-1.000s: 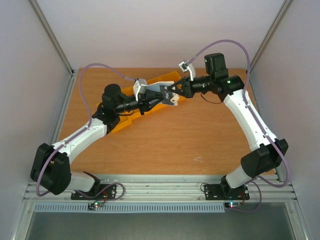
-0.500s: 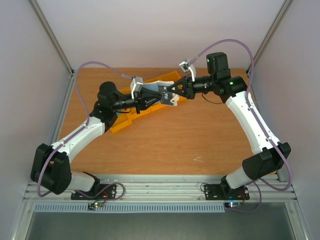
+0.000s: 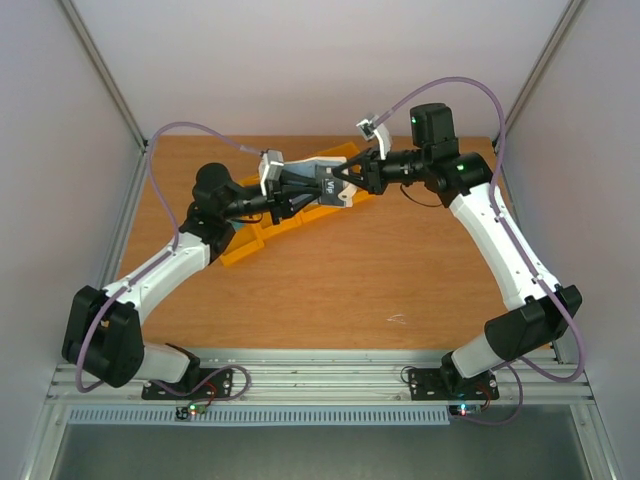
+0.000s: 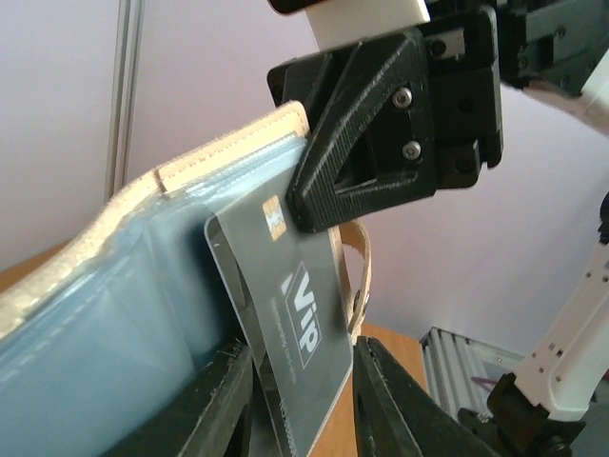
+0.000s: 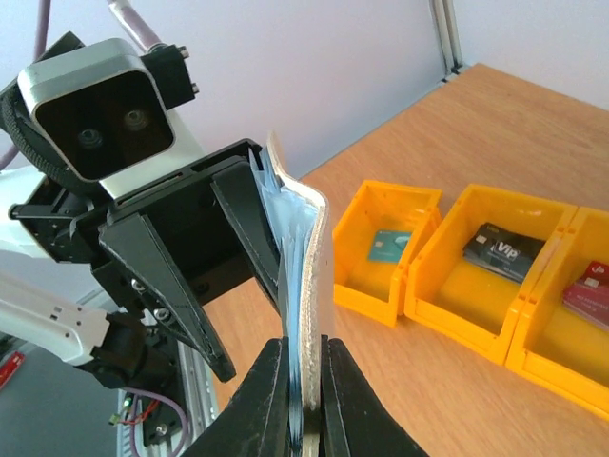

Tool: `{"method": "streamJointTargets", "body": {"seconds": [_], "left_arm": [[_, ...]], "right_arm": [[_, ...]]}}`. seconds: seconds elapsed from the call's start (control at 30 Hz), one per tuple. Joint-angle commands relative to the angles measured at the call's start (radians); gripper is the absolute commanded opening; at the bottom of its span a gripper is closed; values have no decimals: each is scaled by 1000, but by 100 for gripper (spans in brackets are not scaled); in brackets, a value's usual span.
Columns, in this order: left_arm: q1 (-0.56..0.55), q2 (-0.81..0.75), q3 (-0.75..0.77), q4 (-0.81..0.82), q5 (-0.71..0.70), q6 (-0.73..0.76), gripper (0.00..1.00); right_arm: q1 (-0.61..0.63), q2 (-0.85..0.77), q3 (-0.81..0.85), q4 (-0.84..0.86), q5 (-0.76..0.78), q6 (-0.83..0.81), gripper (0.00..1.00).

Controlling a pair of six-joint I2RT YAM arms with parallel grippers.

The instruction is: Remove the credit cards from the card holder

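I should open my right gripper because it covers the VIP card's top corner [image 4: 286, 204]. I should then grip the holder's cream edge [image 3: 347, 199] with it, clear of the card, before my left gripper pulls.
The card holder [image 5: 310, 238] hangs in the air between both grippers, cream face on one side, pale blue pockets [image 4: 105, 324] on the other. My right gripper [image 5: 304, 350] is shut on its edge and also shows in the top view [image 3: 347, 184]. A dark grey card marked VIP [image 4: 309, 333] sticks out of a pocket; it also shows from above [image 3: 329, 187]. My left gripper [image 4: 304, 354] is open, with its fingers [image 5: 181, 276] spread on either side of that card's lower end. The right gripper's tip covers the card's top corner. I see no blue card.
A row of yellow bins [image 5: 385, 307] lies on the wooden table below, also seen in the top view [image 3: 250, 243]. One bin holds a teal card [image 5: 390, 246], one a dark card [image 5: 502, 252], one a red card [image 5: 592, 284]. Frame posts stand at the back corners.
The left arm's wrist has drawn back to the left. Both grippers and the holder have risen slightly. The right grip is unchanged.
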Motion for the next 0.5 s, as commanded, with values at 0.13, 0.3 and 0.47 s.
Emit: {"method": "streamJointTargets", "body": {"seconds": [0.13, 0.3, 0.47], "left_arm": [[24, 34, 136, 127, 154, -203, 30], [18, 38, 144, 120, 154, -184, 3], [18, 21, 124, 110, 123, -175, 0]], "right_arm": [[31, 7, -4, 106, -76, 44, 1], [32, 16, 8, 119, -83, 51, 1], [29, 0, -2, 79, -74, 12, 3]]}}
